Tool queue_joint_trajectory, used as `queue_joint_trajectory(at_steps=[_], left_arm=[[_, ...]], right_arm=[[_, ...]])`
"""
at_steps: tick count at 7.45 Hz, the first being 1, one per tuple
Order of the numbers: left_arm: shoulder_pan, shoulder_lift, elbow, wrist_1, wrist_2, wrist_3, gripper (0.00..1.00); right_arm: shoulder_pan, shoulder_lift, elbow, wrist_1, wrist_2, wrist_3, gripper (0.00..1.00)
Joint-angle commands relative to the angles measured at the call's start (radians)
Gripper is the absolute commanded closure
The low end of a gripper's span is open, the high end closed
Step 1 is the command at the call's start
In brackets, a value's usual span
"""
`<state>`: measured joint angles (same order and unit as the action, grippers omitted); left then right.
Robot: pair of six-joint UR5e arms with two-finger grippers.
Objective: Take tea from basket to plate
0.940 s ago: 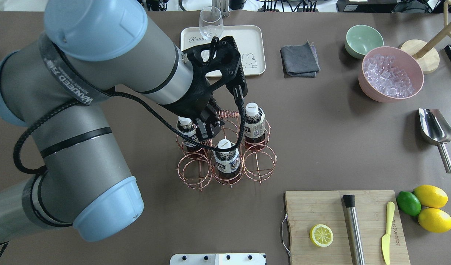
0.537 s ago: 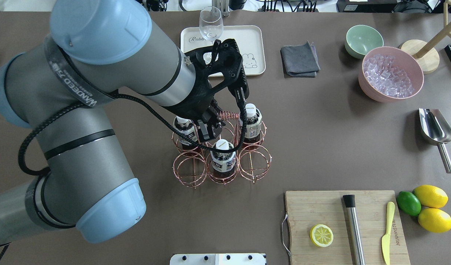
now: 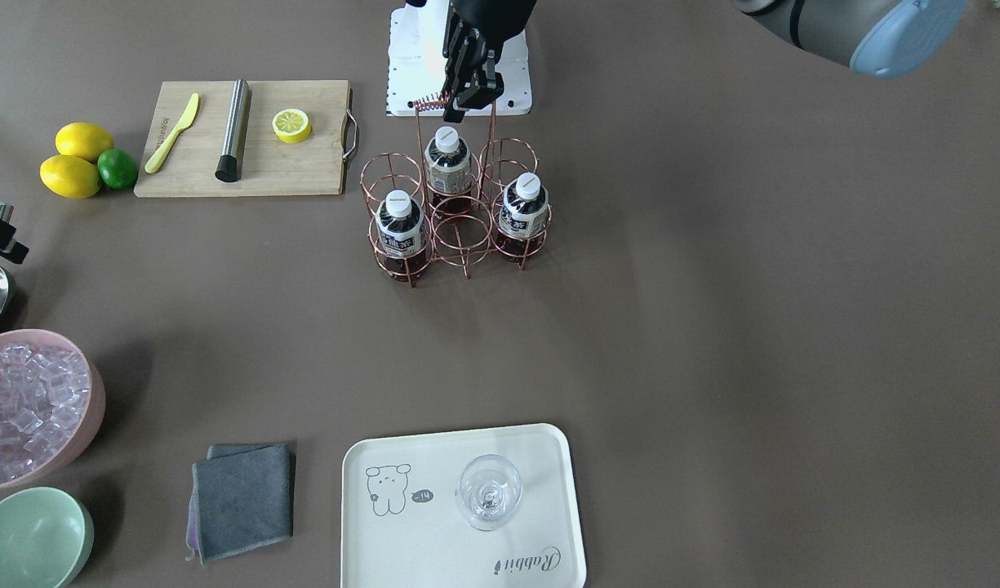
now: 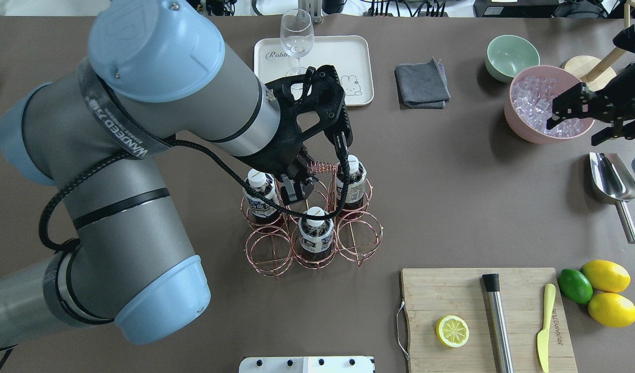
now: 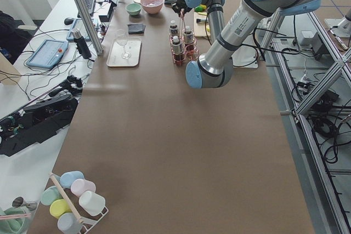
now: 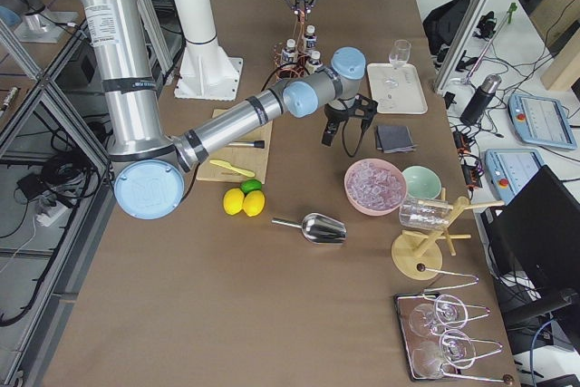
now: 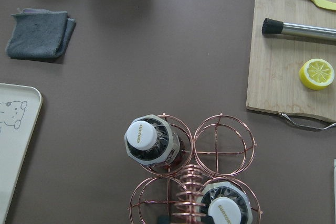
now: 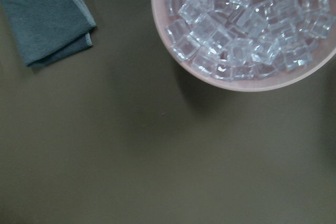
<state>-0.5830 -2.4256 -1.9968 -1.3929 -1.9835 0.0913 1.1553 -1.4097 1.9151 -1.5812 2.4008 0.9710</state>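
The tea bottle [image 3: 401, 233] has only loose copper rings [image 3: 375, 243] around it, so I expect the whole bottle to slide up and out when I lift it by its white cap.
The copper wire basket [image 4: 268, 247] hangs from my left gripper above the table with three tea bottles in its cells [image 4: 258, 192] [image 4: 315, 231] [image 4: 351, 181]. It also shows in the front view [image 3: 463, 233]. My left gripper [image 4: 295, 182] is shut on the basket's coiled handle [image 4: 322, 167], seen from the front too [image 3: 469, 88]. The left wrist view looks down on two bottle caps [image 7: 147, 135] [image 7: 227, 213] and the coil [image 7: 191, 187]. The cream plate [image 4: 348, 57] lies beyond the basket with a stemmed glass [image 4: 296, 31] on it. My right gripper [image 4: 575, 123] is open and empty over the pink bowl of ice [image 4: 530, 129].
A grey cloth [image 4: 422, 83] lies right of the plate, with a green bowl [image 4: 511, 56] beyond it. A metal scoop [image 4: 611, 181] lies at the right. The cutting board [image 4: 452, 295] holds a lemon half, a muddler and a knife, with lemons and a lime [image 4: 605, 290] beside it.
The left arm has shifted the basket slightly left and toward the robot, still gripping its handle. The right gripper has come into view over the pink ice bowl.
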Motion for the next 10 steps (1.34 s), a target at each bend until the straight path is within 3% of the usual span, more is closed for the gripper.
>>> queue_joint_trajectory(at_steps=[1,2,4,6,8,10], left_arm=[[0.000,0.003,0.000,0.000,0.000,-0.001,1.00],[0.000,0.003,0.000,0.000,0.000,-0.002,1.00],[0.000,0.003,0.000,0.000,0.000,-0.002,1.00],[0.000,0.003,0.000,0.000,0.000,-0.004,1.00],[0.000,0.003,0.000,0.002,0.000,-0.004,1.00],[0.000,0.005,0.000,0.002,0.000,-0.004,1.00]], right_arm=[[-0.051,0.108,-0.004,0.003,0.147,0.195,0.01],[-0.096,0.171,-0.020,-0.002,0.147,0.205,0.02],[-0.213,0.321,-0.062,0.000,0.141,0.503,0.02],[-0.300,0.423,-0.091,-0.031,0.117,0.618,0.02],[-0.344,0.539,-0.097,-0.222,0.054,0.624,0.02],[-0.400,0.573,-0.132,-0.243,-0.029,0.618,0.08]])
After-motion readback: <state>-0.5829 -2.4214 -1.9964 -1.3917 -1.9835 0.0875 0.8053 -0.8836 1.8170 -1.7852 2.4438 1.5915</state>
